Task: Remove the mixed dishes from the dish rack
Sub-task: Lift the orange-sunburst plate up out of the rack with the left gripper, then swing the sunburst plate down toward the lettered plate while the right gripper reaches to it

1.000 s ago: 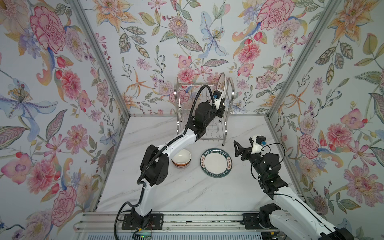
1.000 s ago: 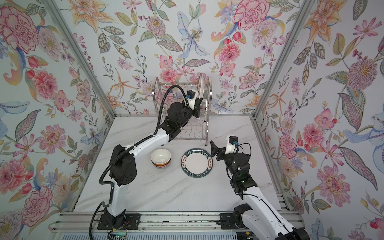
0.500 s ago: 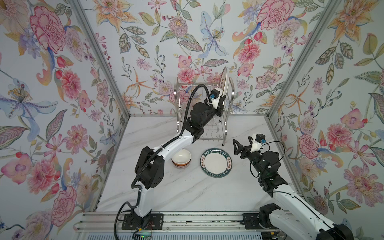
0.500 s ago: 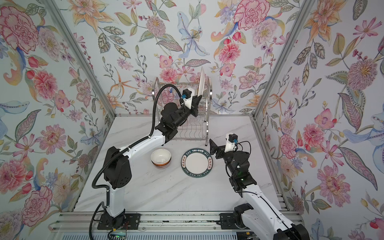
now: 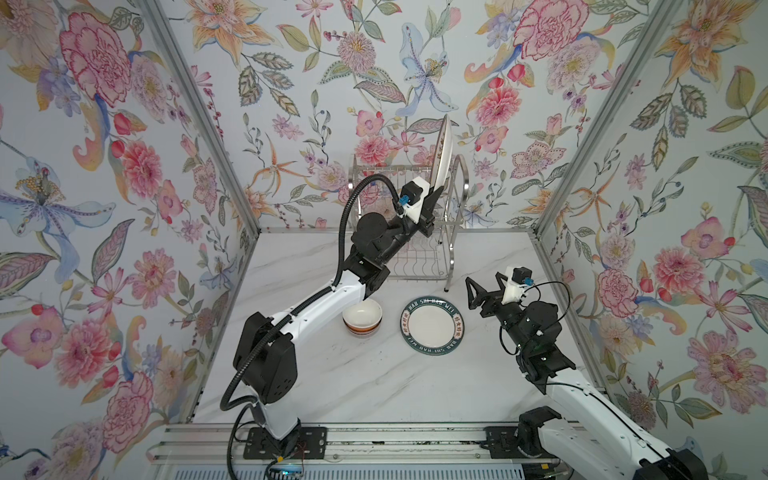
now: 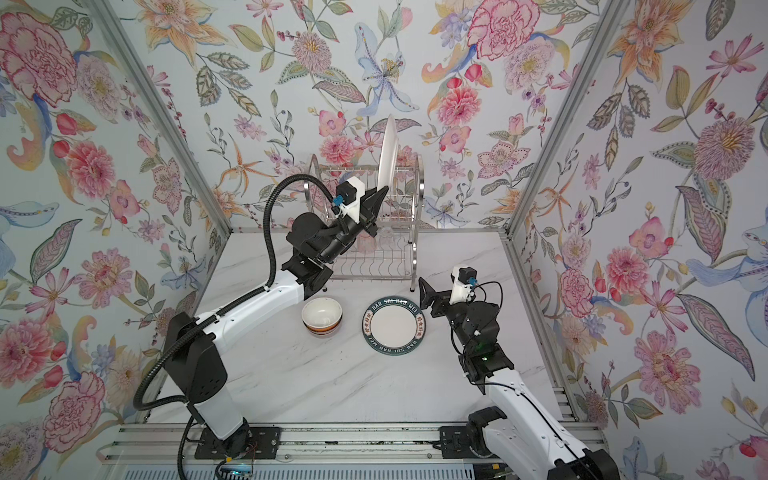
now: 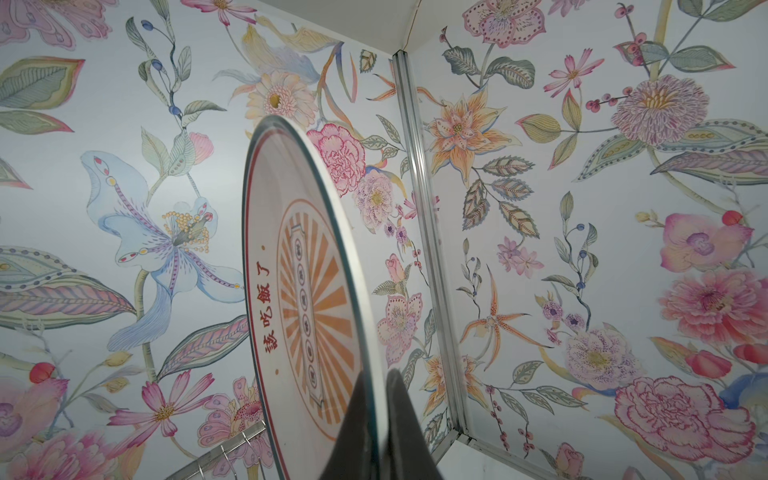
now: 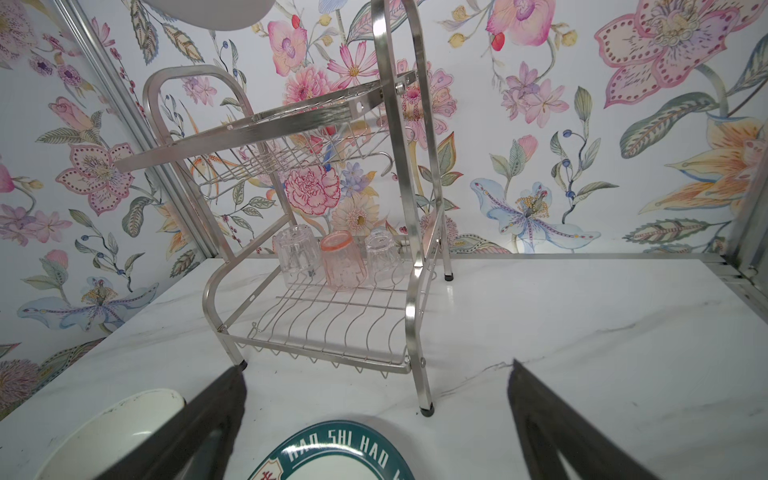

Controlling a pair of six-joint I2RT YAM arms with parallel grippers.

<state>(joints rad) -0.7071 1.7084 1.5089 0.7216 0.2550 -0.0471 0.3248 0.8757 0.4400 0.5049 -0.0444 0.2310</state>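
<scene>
Next, my right gripper takes hold of the plate's free rim and lowers the plate onto the teal-lettered plate (image 5: 432, 325), because my left gripper is pinching the upright sunburst plate's lower rim (image 5: 437, 181).
My left gripper (image 5: 433, 196) (image 6: 379, 195) is shut on the lower rim of the orange sunburst plate (image 5: 441, 149) (image 6: 389, 149), which stands on edge above the top tier of the steel dish rack (image 5: 460, 178) (image 6: 418, 187). In the left wrist view the plate (image 7: 307, 291) sits pinched between the gripper's (image 7: 376, 376) dark fingers. Two clear glasses (image 8: 295, 253) (image 8: 382, 253) and a pink glass (image 8: 343, 259) stand upside down on the rack's (image 8: 399, 166) lower shelf. My right gripper (image 5: 471, 293) (image 6: 424, 297) (image 8: 376, 370) hangs open and empty in front of the rack.
On the marble table, in front of the rack, lie a teal-lettered plate (image 5: 434, 326) (image 6: 393, 326) (image 8: 332, 453) and, to its left, an orange-striped bowl (image 5: 362, 318) (image 6: 322, 318) (image 8: 108, 432). Flowered walls close in the back and both sides.
The left gripper has lifted the sunburst plate higher above the rack's top tier. The right gripper has stayed open and almost still.
</scene>
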